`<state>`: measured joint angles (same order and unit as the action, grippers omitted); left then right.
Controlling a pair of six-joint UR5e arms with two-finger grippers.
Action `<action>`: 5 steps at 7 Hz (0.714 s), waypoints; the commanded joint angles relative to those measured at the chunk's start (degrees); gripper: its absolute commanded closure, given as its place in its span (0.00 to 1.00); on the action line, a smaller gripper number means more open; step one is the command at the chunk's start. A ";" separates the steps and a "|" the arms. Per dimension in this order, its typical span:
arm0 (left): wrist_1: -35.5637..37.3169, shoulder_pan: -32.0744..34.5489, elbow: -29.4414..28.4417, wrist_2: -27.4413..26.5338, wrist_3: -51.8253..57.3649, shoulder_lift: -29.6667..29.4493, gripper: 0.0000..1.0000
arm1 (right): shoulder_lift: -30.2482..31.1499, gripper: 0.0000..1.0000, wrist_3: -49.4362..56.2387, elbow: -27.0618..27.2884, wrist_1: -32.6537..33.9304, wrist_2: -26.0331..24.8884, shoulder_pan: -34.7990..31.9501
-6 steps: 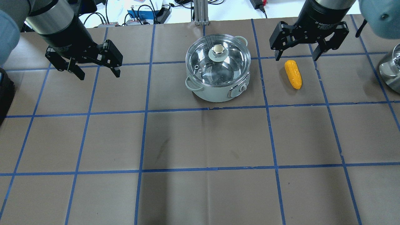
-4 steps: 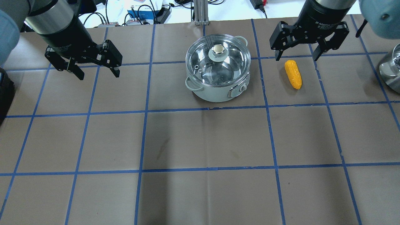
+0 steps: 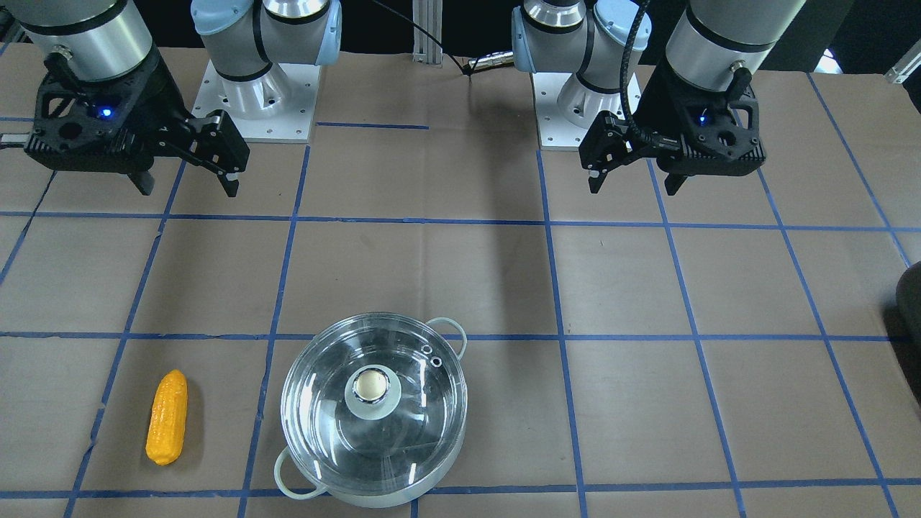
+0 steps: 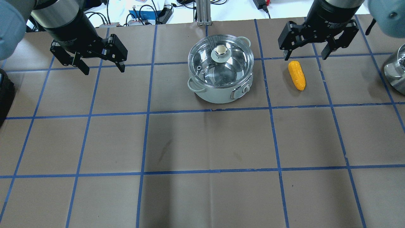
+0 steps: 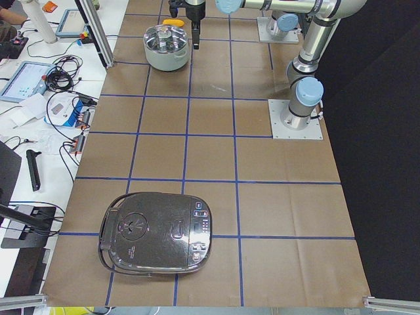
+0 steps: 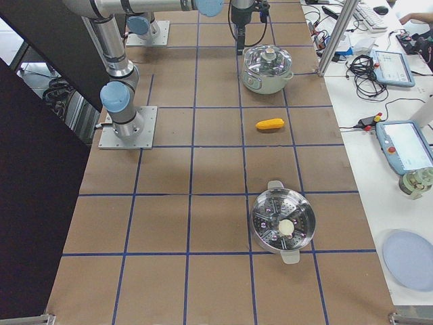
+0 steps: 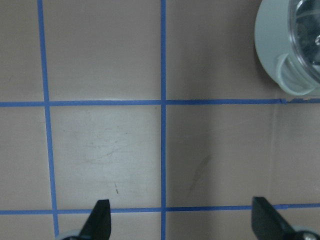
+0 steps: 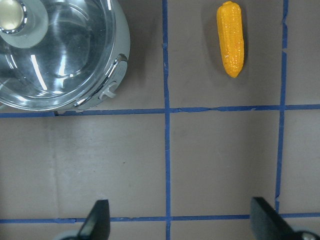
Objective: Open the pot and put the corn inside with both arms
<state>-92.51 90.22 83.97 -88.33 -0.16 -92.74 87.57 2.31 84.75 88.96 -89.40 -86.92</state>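
Shiny steel is all that shows through the glass lid [image 3: 367, 449]. I should expect to find an empty steel pot [image 3: 393, 497] when I lift the lid off.
The steel pot [image 4: 218, 96] stands at the table's far middle with its glass lid [image 4: 234, 68] on, pale knob [image 4: 221, 49] on top. It also shows in the front view [image 3: 291, 485]. The orange-yellow corn [image 4: 297, 75] lies flat on the table to the pot's right, apart from it, and shows in the right wrist view [image 8: 230, 39]. My right gripper [image 4: 304, 57] is open and empty, hovering short of the corn's near end. My left gripper [image 4: 103, 68] is open and empty, well left of the pot. The left wrist view catches only the pot's edge [image 7: 280, 55].
A steel steamer pot [image 6: 281, 223] stands at the table's right end, seen at the overhead view's edge [image 4: 395, 69]. A black rice cooker [image 5: 154, 233] sits at the left end. Brown paper with blue tape grid covers the table [image 4: 208, 142].
My left gripper has shifted a little toward the far side of the table and slightly rightward, the right one a little rightward. Both stay open. Pot, lid and corn have not moved.
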 commanded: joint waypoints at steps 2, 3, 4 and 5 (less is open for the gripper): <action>3.01 12.56 -12.81 -0.34 -9.03 -15.82 0.00 | -11.84 0.00 3.84 -0.63 12.60 0.10 6.58; 5.47 16.27 -19.48 -0.09 -12.81 -22.86 0.00 | -15.03 0.00 3.84 -0.12 15.17 -0.07 6.58; 7.85 17.79 -25.55 0.35 -13.20 -28.50 0.00 | -21.58 0.00 4.02 -0.02 21.98 -0.68 6.67; 9.70 18.24 -28.83 1.05 -14.94 -32.90 0.00 | -25.30 0.00 4.45 0.06 25.44 -0.78 6.67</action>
<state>-85.22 107.03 60.31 -87.93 -13.13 -119.67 67.83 6.36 84.68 109.06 -89.90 -80.32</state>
